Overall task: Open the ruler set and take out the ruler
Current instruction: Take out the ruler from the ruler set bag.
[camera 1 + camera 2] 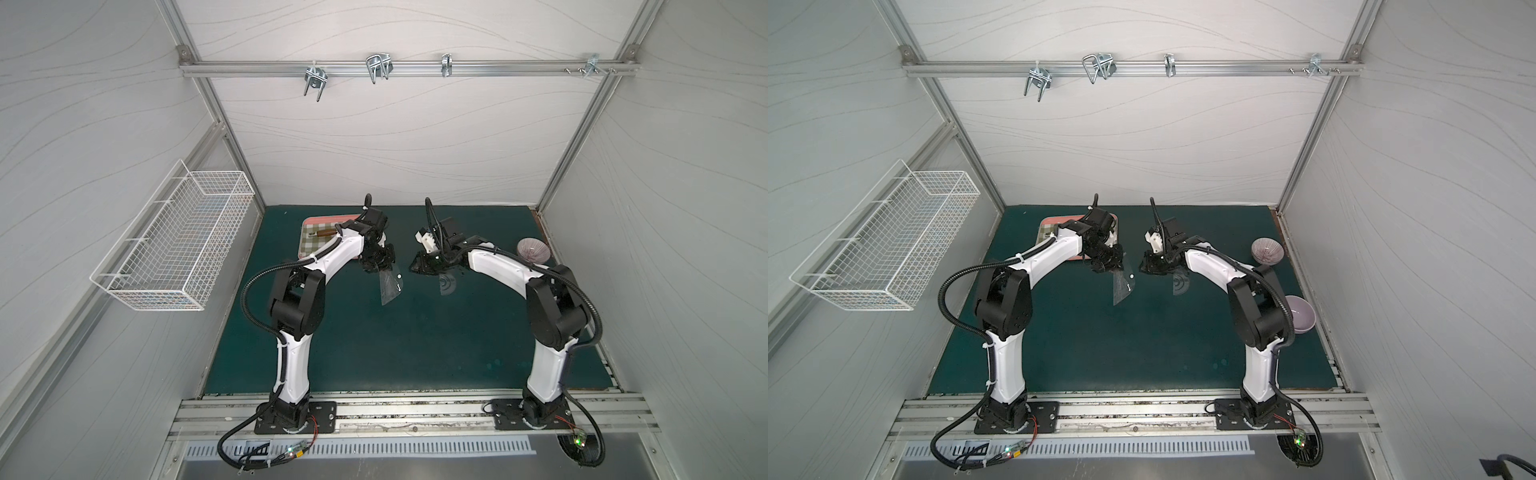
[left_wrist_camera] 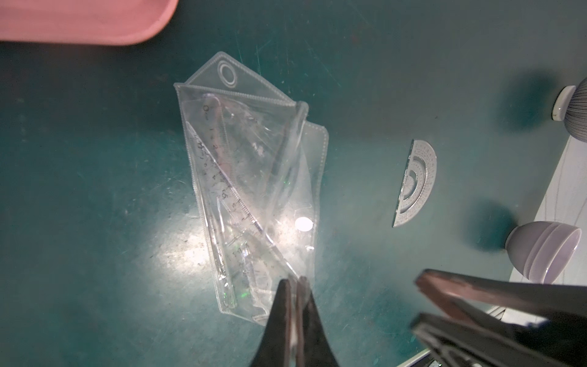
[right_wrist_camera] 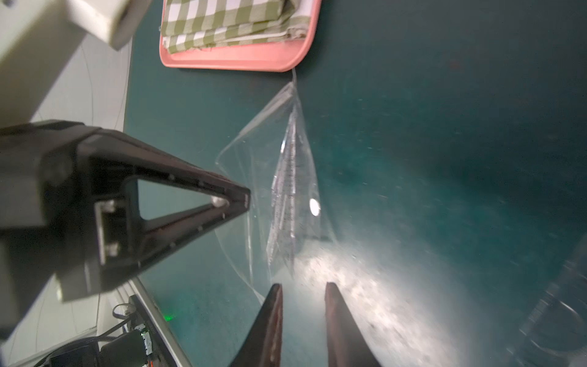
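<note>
The pouch's free edge (image 3: 318, 183) beside the white snap button (image 1: 399, 276) faces the open fingers of the robot's right gripper, so that gripper should keep moving in until its fingers close there.
The ruler set (image 2: 254, 190) is a clear pouch, and my left gripper (image 2: 295, 282) is shut on one corner of it, so it hangs tilted over the green mat in both top views (image 1: 390, 286) (image 1: 1123, 286). Its flap (image 2: 227, 74) is folded open, away from the white snap button (image 2: 303, 224). A clear straight ruler (image 2: 219, 143) and a set square still sit inside. A clear protractor (image 2: 416, 184) lies on the mat apart from the pouch. My right gripper (image 3: 303, 286) is slightly open and empty, just short of the pouch (image 3: 286, 190).
A pink-rimmed tray (image 1: 309, 245) with a checked cloth sits behind the left arm. Two bowls (image 1: 1266, 249) (image 1: 1300, 311) stand by the right edge of the mat. A white wire basket (image 1: 174, 257) hangs on the left wall.
</note>
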